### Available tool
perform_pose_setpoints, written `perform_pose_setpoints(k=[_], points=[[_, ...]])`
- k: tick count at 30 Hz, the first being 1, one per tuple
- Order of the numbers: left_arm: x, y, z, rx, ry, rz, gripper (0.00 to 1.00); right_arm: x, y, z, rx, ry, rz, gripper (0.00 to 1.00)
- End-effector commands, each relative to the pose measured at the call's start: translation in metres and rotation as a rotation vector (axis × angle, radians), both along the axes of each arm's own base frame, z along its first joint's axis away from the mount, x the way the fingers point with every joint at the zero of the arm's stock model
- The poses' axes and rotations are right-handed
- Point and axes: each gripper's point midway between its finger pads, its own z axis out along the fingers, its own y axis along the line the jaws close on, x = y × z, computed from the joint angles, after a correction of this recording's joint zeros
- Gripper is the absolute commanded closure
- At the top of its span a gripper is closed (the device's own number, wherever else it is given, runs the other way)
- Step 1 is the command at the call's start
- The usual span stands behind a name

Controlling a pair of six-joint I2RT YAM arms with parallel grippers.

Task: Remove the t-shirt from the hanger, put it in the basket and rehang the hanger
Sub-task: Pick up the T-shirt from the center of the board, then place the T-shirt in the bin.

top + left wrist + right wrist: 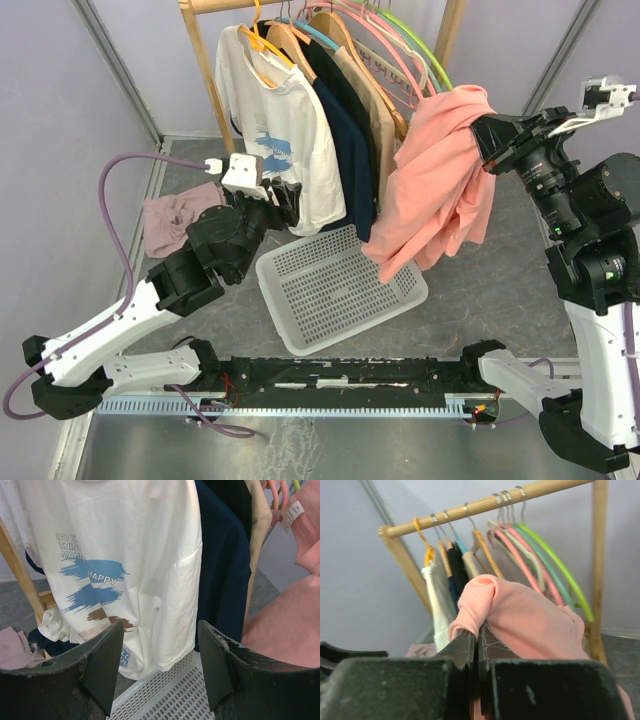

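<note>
The salmon-pink t-shirt [437, 180] is clear of the hangers, so my right gripper goes on moving toward the empty white basket [335, 294] and lets go once the t-shirt hangs inside.
A salmon-pink t-shirt [435, 190] hangs bunched from my right gripper [480, 128], just right of the rack's hangers. In the right wrist view the right gripper [479, 630] is shut on a fold of that t-shirt [530, 620]. Several bare hangers, pink [520, 555] and green [560, 570], hang on the rod behind it; no hanger shows inside the shirt. My left gripper [285, 195] is open and holds nothing. It sits low by the hem of a white printed t-shirt [130, 555], its jaws [160, 625] wide apart.
A white perforated basket [340, 285] lies on the floor below the clothes. White, navy [345, 140] and beige [375, 110] shirts hang on a wooden rack [485, 502]. A mauve cloth heap [175, 220] lies at the left by the rack's post.
</note>
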Motion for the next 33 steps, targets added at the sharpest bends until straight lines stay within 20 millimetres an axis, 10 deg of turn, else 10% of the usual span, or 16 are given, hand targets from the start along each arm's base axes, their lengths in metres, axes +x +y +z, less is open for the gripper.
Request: perform_pose_setpoints(k=[1, 18, 33], points=[[-0.005, 0.012, 0.018, -0.087, -0.003, 0.023, 0.32, -0.031, 0.024, 0.051, 0.085, -0.154, 0.190, 0.99], [-0.009, 0.026, 0.025, -0.099, -0.016, 0.051, 0.32, -0.015, 0.096, 0.009, -0.021, -0.020, 0.392, 0.99], [-0.001, 0.032, 0.032, -0.055, -0.023, 0.122, 0.32, -0.039, 0.174, -0.115, -0.338, 0.167, 0.393, 0.99]])
